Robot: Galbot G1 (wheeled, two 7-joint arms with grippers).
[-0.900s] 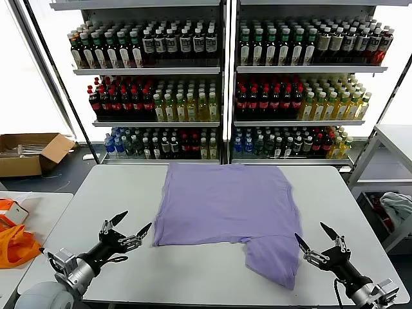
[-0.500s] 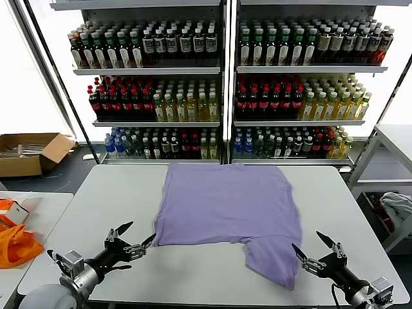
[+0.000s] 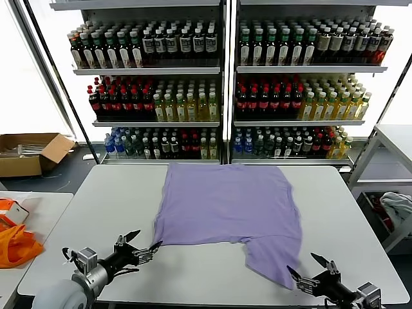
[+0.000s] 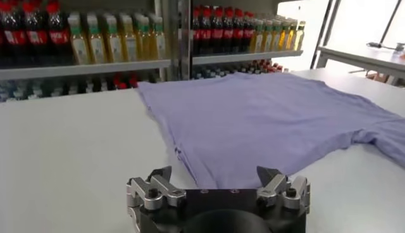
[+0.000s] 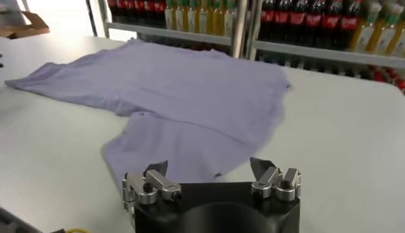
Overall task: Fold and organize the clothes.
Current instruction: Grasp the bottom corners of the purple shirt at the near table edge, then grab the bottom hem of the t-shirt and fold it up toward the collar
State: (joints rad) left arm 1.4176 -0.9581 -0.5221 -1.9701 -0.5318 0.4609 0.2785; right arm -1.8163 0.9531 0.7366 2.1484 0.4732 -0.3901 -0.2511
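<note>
The lavender T-shirt's back edge (image 3: 225, 203) touches the table's far rim (image 3: 256, 166). Its hidden sleeve should slide into sight when I pull the T-shirt toward me.
A lavender T-shirt (image 3: 225, 209) lies spread flat on the white table (image 3: 96, 199), plain side up, with one sleeve (image 3: 273, 257) hanging toward the front edge. My left gripper (image 3: 145, 241) is open, low over the table just off the shirt's front left corner. In the left wrist view the shirt (image 4: 266, 120) fills the space ahead of the open left gripper (image 4: 214, 171). My right gripper (image 3: 302, 263) is open at the front right, beside the sleeve's tip. The right wrist view shows the sleeve (image 5: 164, 142) directly ahead of the right gripper (image 5: 209, 163). Neither gripper holds anything.
Shelves of bottles (image 3: 225, 96) stand behind the table. A cardboard box (image 3: 29, 151) sits on the floor at the left. Orange fabric (image 3: 16, 244) lies on a side table at the left. A pale cloth (image 3: 398, 206) lies under a table at the right.
Both grippers have dropped lower toward the table's front edge. The left one slid right toward the shirt's corner, the right one toward the sleeve tip. The shirt has not moved.
</note>
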